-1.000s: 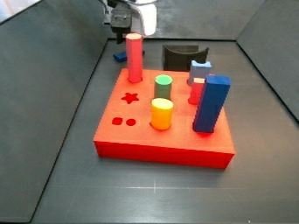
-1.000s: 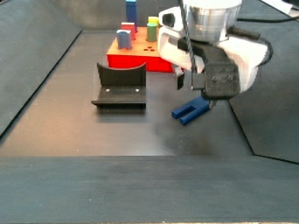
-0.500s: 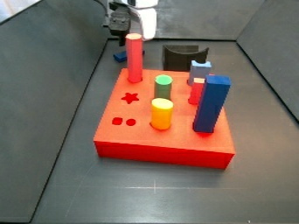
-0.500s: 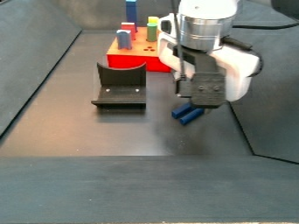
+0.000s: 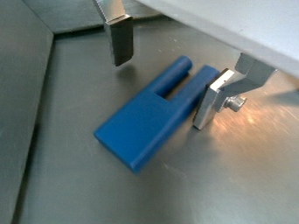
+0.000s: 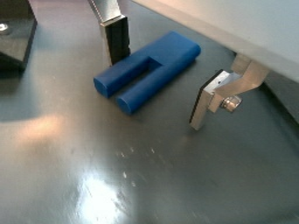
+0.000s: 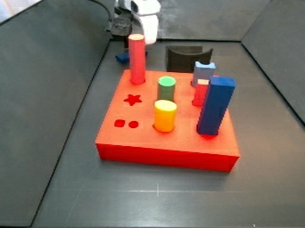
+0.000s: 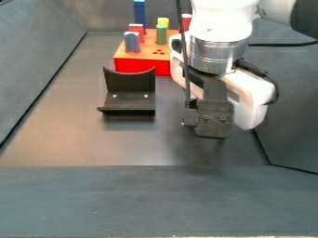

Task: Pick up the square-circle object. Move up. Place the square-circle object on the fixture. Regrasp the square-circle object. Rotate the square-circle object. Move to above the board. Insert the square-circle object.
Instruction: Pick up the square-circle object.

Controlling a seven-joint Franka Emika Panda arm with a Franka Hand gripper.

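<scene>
My gripper will lower the square-circle object [image 5: 156, 115] in, and the object will sit cradled there and stay in place, because the black fixture dips [image 7: 188, 56] between its raised ends.
The square-circle object [image 5: 156, 115] is a dark-blue forked peg lying flat on the grey floor [image 6: 146, 73]. My gripper [image 5: 163, 74] is open and low over it, with one finger [image 5: 121, 39] on one side and the other finger [image 5: 211, 98] on the opposite side, neither touching it. In a side view the gripper [image 8: 205, 125] almost hides the peg. In a side view the peg [image 7: 121, 59] peeks out behind the red cylinder, under the gripper [image 7: 123, 44]. The black fixture [image 8: 126, 91] stands beside the gripper. The red board [image 7: 167, 142] lies beyond the fixture [image 7: 185, 58].
On the board stand a tall red cylinder [image 7: 137, 58], a tall blue square prism [image 7: 216, 105], a green peg [image 7: 167, 89], a yellow peg [image 7: 165, 116] and a light-blue piece [image 7: 205, 71]. Dark sloping walls [image 7: 60, 107] enclose the floor.
The gripper has come down over the dark-blue peg, whose body it now covers in a side view. The peg has not moved.
</scene>
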